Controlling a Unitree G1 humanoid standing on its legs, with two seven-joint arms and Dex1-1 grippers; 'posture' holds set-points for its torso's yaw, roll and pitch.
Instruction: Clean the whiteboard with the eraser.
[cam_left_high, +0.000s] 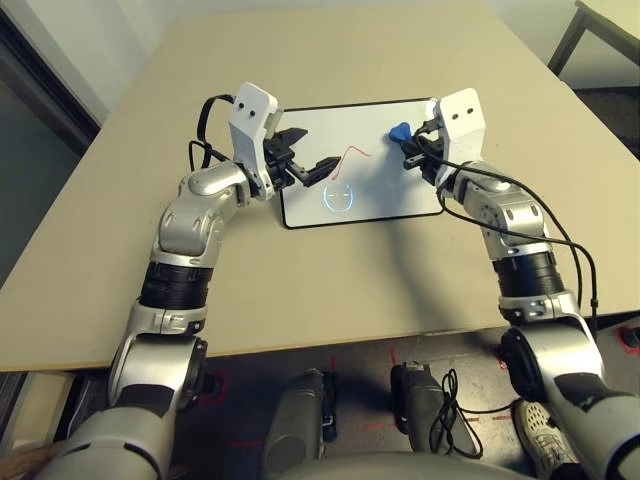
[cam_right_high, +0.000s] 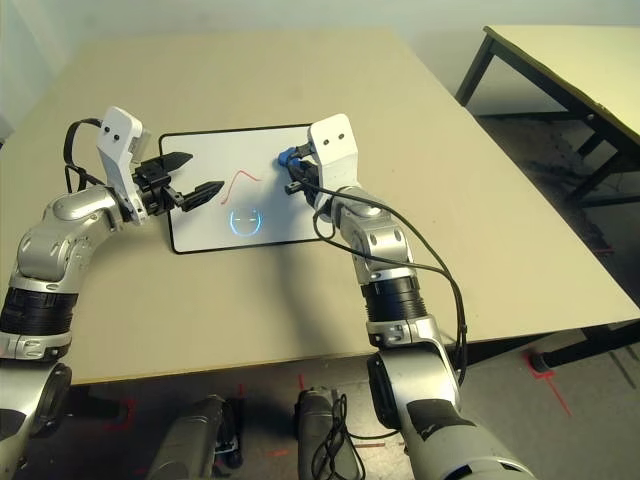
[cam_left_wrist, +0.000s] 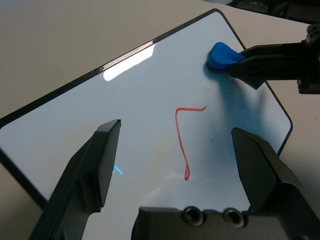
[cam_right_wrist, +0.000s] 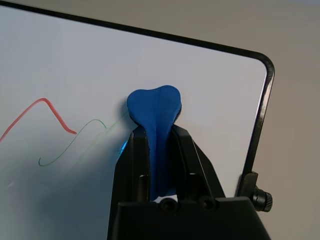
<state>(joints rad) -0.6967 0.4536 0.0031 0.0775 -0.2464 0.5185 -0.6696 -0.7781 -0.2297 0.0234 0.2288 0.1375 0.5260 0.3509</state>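
Note:
I should sweep my right gripper back across the green line (cam_right_wrist: 70, 145), as the eraser is nearing the whiteboard's clean far corner (cam_right_wrist: 232, 75) while that line stays beside it.
The whiteboard (cam_left_high: 375, 185) lies flat on the tan table, black-framed. On it are a red line (cam_left_high: 352, 154), a faint green line (cam_right_wrist: 75, 145) and a light blue reflection of a face. My right gripper (cam_right_wrist: 157, 134) is shut on the eraser (cam_right_wrist: 154, 107), a bright blue block. The eraser (cam_left_high: 398, 131) is pressed onto the board near its far right corner, at the end of the green line. My left gripper (cam_left_high: 316, 150) hovers open over the board's left half with nothing between its fingers. The red line (cam_left_wrist: 182, 140) lies below it.
The tan table (cam_left_high: 330, 290) has bare room around the board on all sides. A second table (cam_right_high: 560, 50) stands off to the far right. A small black knob (cam_right_wrist: 260, 199) sticks out of the board's right short side. Cables lie on the floor below the near edge.

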